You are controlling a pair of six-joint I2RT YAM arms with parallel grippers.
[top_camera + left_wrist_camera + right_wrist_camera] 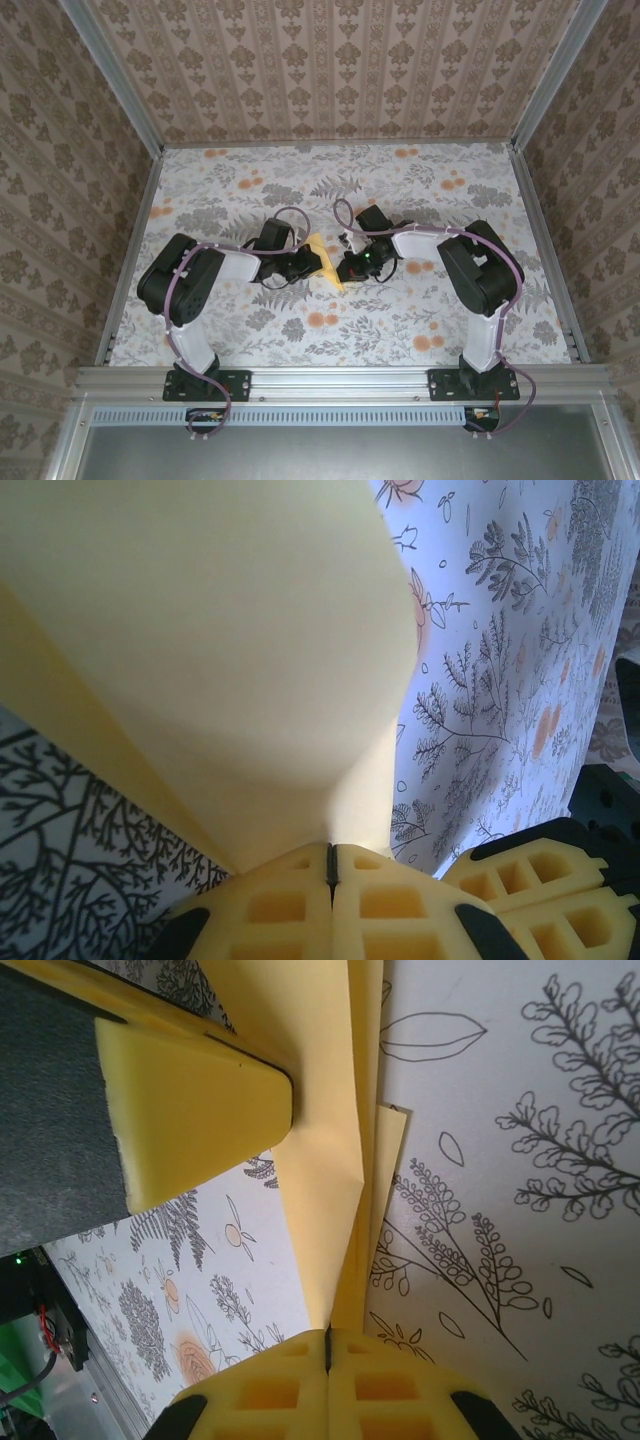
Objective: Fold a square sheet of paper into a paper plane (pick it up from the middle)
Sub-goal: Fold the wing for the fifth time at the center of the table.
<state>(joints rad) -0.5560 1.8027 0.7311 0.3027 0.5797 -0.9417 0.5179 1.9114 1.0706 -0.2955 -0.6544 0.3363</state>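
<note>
The paper's top flap (345, 1182) still bulges near its narrow tip. My right gripper should go back to the flap's crease (352, 1120) near my left gripper and press along to the flap's tip.
The square sheet of paper (322, 252) is yellow and folded into layered flaps with a narrow pointed end, like a paper plane. It lies on the middle of the table, between both grippers. My left gripper (308, 262) is shut on its left side. In the left wrist view the paper (220, 630) bulges up from the shut gripper (332, 862), with the right gripper's fingers (540, 875) close by. My right gripper (346, 265) is shut on the paper's right side. In the right wrist view the creased layers (325, 1160) rise from the shut gripper (327, 1345), and the left gripper's finger (190, 1110) presses on them.
The table (430, 200) has a grey leaf and orange flower cloth. Patterned walls (330, 60) close in the back and both sides. A metal rail (340, 380) runs along the near edge with both arm bases on it.
</note>
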